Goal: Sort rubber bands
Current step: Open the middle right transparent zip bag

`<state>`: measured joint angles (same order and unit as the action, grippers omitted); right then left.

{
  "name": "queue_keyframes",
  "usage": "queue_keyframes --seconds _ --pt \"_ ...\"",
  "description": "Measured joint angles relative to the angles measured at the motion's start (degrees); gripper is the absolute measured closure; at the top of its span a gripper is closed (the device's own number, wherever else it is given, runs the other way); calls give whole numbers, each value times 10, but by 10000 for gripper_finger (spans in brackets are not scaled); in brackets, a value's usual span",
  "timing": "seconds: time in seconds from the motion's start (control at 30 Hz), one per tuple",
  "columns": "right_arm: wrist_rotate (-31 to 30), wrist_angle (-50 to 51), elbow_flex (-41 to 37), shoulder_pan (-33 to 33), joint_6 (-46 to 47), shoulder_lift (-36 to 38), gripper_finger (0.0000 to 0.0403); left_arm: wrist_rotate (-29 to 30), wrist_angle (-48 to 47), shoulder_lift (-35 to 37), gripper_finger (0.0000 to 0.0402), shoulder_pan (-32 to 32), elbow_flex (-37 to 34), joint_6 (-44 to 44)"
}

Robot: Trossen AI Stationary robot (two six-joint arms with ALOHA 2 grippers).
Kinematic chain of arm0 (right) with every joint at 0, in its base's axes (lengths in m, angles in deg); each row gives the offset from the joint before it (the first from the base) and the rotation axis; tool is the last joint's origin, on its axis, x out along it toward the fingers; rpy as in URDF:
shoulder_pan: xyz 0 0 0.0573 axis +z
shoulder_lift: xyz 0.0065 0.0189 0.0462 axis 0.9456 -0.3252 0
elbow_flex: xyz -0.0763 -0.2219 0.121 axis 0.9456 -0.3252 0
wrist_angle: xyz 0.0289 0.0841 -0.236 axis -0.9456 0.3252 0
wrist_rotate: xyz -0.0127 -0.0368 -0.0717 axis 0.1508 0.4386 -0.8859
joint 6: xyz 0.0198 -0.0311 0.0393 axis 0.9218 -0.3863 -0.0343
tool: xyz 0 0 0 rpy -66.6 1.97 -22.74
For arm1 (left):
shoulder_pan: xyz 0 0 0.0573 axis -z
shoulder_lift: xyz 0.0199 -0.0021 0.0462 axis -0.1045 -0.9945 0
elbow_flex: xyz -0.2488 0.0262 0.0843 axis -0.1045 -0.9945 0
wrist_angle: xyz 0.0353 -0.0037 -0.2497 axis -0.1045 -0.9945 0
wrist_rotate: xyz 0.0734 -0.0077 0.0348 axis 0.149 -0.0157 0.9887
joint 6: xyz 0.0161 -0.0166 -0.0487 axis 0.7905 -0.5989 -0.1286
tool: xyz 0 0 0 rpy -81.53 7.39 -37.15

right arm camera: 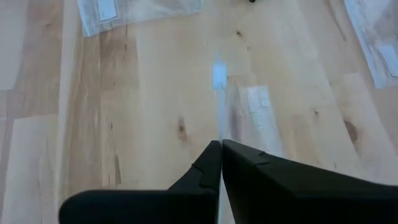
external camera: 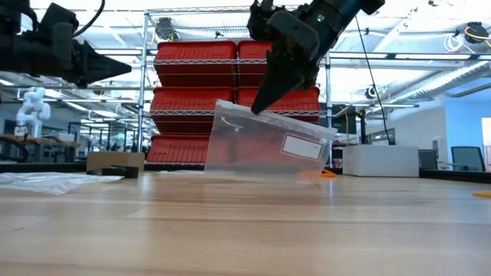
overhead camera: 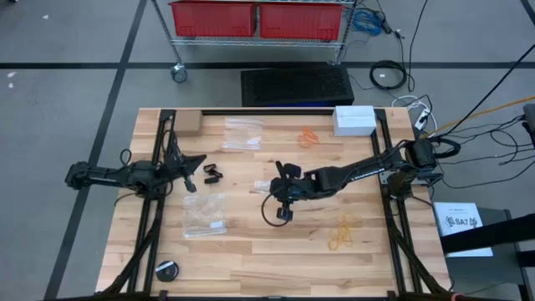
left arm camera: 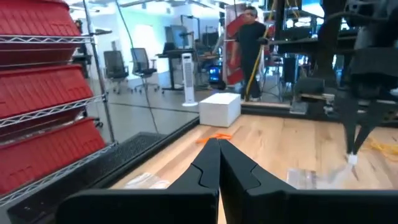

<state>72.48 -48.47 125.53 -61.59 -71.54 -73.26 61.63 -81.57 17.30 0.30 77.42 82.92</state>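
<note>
The clear bag is in my right gripper and its upper corner [external camera: 221, 105] is free, so my left gripper should keep going toward that corner until its fingers close there.
Black rubber bands [overhead camera: 211, 173] lie just ahead of my left gripper [overhead camera: 192, 182], which is shut and level at the table's left. Orange rubber bands [overhead camera: 308, 136] lie at the far middle, and pale yellow ones [overhead camera: 341, 234] at the near right. My right gripper [external camera: 257, 110] is over the table's middle, shut on a clear plastic bag [external camera: 268, 146] with a white label. My right gripper pinches the clear bag's upper edge [external camera: 247, 113] between its two fingertips. The fingers slant down from the table's right side. The bag hangs tilted below them, and its lower edge [external camera: 253, 170] seems to reach the table top.
Two more clear bags lie flat, one at the far middle [overhead camera: 242, 134] and one at the near left [overhead camera: 205, 216]. A white box [overhead camera: 354, 119] and a cardboard box [overhead camera: 187, 124] stand at the far edge. A round black object [overhead camera: 167, 269] lies near the front left corner.
</note>
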Motion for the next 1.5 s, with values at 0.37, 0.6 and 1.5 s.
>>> queue_keyframes --seconds 0.37,0.6,1.5 --pt "17 -53 0 -4 -45 0 403 -154 25 -32 339 0 0 -12" --pt "43 -103 0 -23 -73 0 403 -223 91 -129 264 0 0 -15" --pt "76 -126 38 -46 -145 0 403 -259 163 -565 270 0 216 -6"
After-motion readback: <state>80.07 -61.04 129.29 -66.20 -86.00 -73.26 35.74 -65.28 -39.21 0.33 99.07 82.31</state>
